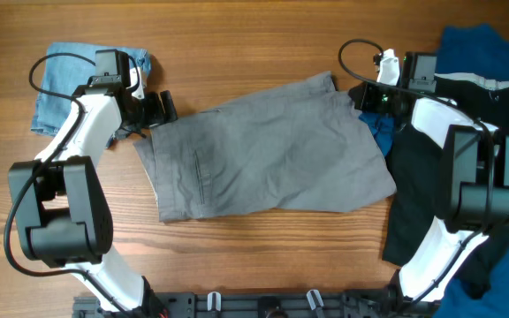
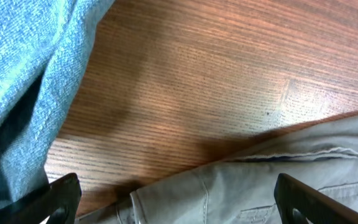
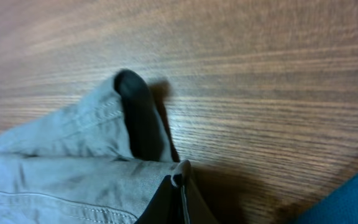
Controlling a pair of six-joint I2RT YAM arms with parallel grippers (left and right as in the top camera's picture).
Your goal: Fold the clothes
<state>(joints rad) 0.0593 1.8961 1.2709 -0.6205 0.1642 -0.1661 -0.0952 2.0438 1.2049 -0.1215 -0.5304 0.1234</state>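
The top layer's corner on the grey shorts stops short of the layer beneath, so next my left gripper grabs that corner and pulls the layers even.
The grey shorts lie spread flat across the middle of the table. My left gripper is at their upper left corner. In the left wrist view it is open, with one finger on each side of the shorts' corner, just above it. My right gripper is at the upper right corner. In the right wrist view it is shut on the shorts' edge, with cloth bunched between the fingers. A light-blue denim piece lies at the far left and also shows in the left wrist view.
A black garment and royal-blue cloth are piled along the right side, under and around the right arm. A small blue bit touches the shorts' right edge. Blue cloth also shows in the right wrist view. Bare wood table lies behind the shorts.
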